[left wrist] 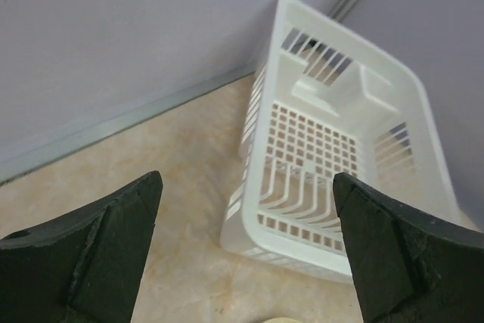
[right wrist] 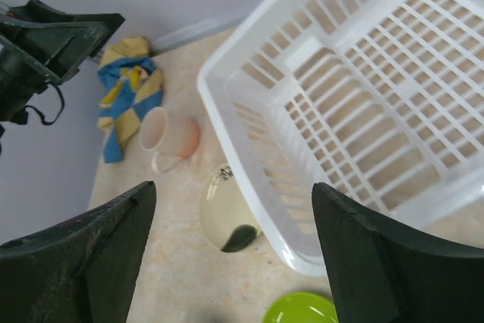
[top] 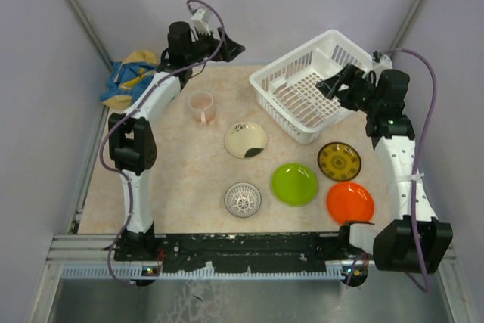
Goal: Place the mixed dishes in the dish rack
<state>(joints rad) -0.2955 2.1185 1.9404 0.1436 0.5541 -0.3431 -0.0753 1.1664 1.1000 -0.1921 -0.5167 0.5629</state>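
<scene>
Next, I move my left gripper to the rack's corner (top: 254, 78) nearest the pink cup to help straighten the rack first, because the dish rack (top: 306, 98) stands at a slant to the back wall.
The white lattice dish rack (top: 311, 83) stands at the back right, with nothing in it; it also shows in the left wrist view (left wrist: 340, 149) and the right wrist view (right wrist: 363, 96). On the table lie the pink cup (top: 202, 105), the cream plate with a dark patch (top: 246, 140), the white patterned bowl (top: 243, 199), the lime-green plate (top: 294, 184), the orange plate (top: 350, 202) and the brown-yellow plate (top: 339, 160). My left gripper (top: 236, 48) is open and empty, raised at the back, left of the rack. My right gripper (top: 329, 85) is open and empty above the rack's right side.
A blue and yellow cloth (top: 128, 79) lies bunched at the back left corner of the mat. Grey walls close the back and sides. A black rail (top: 249, 247) runs along the near edge between the arm bases.
</scene>
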